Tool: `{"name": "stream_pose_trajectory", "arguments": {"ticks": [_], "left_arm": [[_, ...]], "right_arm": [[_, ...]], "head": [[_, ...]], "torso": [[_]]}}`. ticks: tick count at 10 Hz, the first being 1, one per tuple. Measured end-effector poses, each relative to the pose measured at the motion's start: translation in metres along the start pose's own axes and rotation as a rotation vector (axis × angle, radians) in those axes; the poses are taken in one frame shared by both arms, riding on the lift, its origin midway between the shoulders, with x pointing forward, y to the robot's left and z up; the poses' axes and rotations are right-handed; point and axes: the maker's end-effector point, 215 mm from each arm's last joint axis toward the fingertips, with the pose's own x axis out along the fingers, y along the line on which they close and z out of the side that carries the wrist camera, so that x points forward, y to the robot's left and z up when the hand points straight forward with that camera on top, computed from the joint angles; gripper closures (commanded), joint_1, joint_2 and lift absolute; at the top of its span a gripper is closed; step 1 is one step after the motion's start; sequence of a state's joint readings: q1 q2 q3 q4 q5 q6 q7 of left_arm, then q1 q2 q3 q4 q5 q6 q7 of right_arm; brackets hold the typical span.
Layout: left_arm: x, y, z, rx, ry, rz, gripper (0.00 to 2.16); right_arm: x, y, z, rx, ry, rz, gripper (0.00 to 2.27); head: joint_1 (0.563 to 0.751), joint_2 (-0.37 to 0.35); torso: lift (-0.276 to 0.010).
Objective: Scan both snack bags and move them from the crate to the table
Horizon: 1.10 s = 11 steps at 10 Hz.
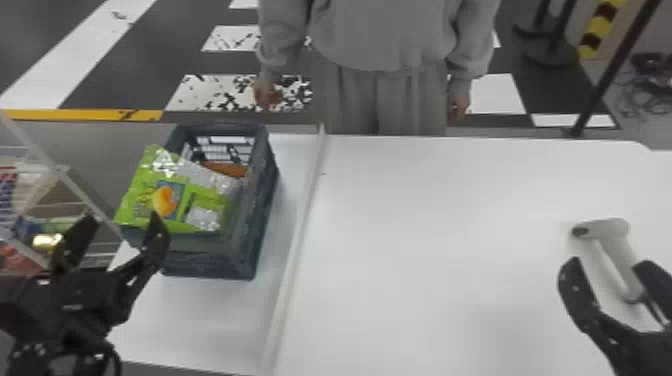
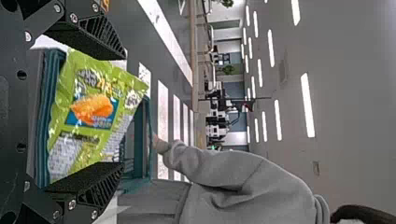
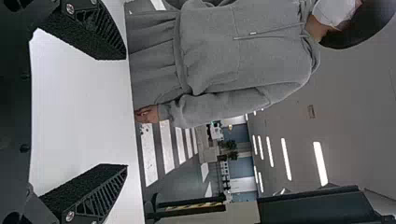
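Observation:
An orange-brown patch shows behind the green snack bag. The green snack bag should uncover the other snack bag in the crate when I lift it.
My left gripper is open at the near left corner of the dark crate, with nothing between its fingers. A green snack bag leans in the crate and sticks out over its left wall. Deeper inside lies something orange-brown, partly covered by the green bag. In the left wrist view the left gripper stands open, the green snack bag beyond its fingers. The right gripper is open over the right of the table, by a white-grey scanner. The right wrist view shows this gripper open too.
A raised strip divides the white table from the surface under the crate. On the far left stands a white wire rack with packages. A person stands behind the table's far edge, hands hanging down.

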<state>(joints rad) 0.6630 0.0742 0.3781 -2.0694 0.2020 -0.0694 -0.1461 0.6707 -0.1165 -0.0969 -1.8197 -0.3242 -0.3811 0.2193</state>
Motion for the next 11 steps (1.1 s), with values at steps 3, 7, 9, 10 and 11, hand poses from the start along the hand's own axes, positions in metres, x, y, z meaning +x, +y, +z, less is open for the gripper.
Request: {"name": "stream_pose_trajectory", "arguments": {"ticks": [3, 7, 9, 10, 11], "left_arm": [[0.022, 0.056, -0.029, -0.050, 0.079, 0.022, 0.21], [0.053, 0.086, -0.050, -0.081, 0.156, 0.035, 0.21], [0.073, 0.071, -0.055, -0.113, 0.169, 0.005, 0.21], [0.082, 0.059, -0.056, -0.126, 0.169, -0.023, 0.21], [0.090, 0.045, -0.059, -0.138, 0.177, -0.050, 0.21]], "right_arm": [[0.003, 0.003, 0.002, -0.001, -0.006, 0.008, 0.10], [0.009, 0.012, 0.004, -0.006, -0.005, 0.040, 0.10], [0.006, 0.011, 0.007, -0.009, -0.008, 0.038, 0.10], [0.005, 0.009, 0.008, -0.011, -0.009, 0.035, 0.10], [0.004, 0.008, 0.010, -0.013, -0.011, 0.033, 0.10]], "head": [[0.695, 0.271], [0.695, 0.325], [0.695, 0.299], [0.695, 0.288], [0.695, 0.264]], "torso": [[-0.088], [-0.088], [-0.088], [-0.088], [-0.088]]}}
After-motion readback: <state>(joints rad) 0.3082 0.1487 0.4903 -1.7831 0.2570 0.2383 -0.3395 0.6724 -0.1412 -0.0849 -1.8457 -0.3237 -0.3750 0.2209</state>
